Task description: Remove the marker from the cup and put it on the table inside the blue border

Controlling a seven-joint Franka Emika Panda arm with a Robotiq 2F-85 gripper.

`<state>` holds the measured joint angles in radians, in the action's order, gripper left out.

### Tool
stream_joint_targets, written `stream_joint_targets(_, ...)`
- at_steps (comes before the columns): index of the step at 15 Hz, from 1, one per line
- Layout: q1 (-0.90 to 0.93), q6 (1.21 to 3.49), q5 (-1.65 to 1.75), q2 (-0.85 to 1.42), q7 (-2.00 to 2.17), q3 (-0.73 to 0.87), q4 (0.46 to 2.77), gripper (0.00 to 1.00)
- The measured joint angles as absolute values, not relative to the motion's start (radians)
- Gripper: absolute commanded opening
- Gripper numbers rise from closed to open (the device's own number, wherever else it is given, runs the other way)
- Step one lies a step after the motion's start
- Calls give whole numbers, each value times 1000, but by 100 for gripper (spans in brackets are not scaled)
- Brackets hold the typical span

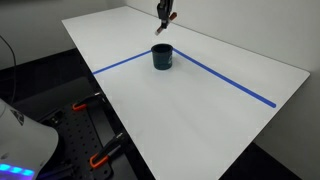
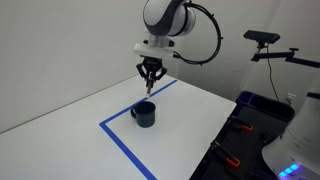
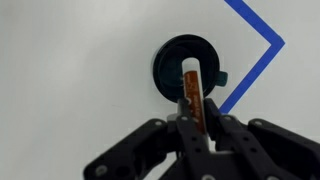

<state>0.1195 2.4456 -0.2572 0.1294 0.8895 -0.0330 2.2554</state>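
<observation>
The marker's white tip (image 1: 158,33) is clear above the cup, so the robot's gripper should next move sideways and down to the open white table (image 1: 170,78) beside the cup and let go there.
A dark blue cup (image 1: 162,57) stands on the white table at the corner of the blue tape border (image 1: 230,82). It also shows in the other exterior view (image 2: 144,113) and from above in the wrist view (image 3: 187,66). My gripper (image 1: 166,17) hangs above the cup, shut on an orange-brown marker (image 3: 191,95) with a white tip. The marker points down, lifted clear of the cup, in an exterior view (image 2: 151,84). The gripper fingers (image 3: 197,125) clamp the marker's upper part.
The white table (image 1: 200,110) has blue tape lines (image 2: 125,145) meeting near the cup. Red-handled clamps (image 1: 100,157) sit at the table's edge. A camera stand (image 2: 268,45) and a blue bin (image 2: 262,104) are beside the table.
</observation>
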Motion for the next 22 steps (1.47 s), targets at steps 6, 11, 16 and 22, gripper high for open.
stream_joint_targets(6, 36, 2405, -459, 131, 537, -27, 2345, 5)
stream_joint_targets(11, 10, 2341, -440, 183, 499, 5, 2342, 5)
stream_joint_targets(16, 14, 2383, -394, 275, 574, 14, 2301, 5)
stream_joint_targets(22, 18, 2388, -393, 405, 599, 17, 2239, 5)
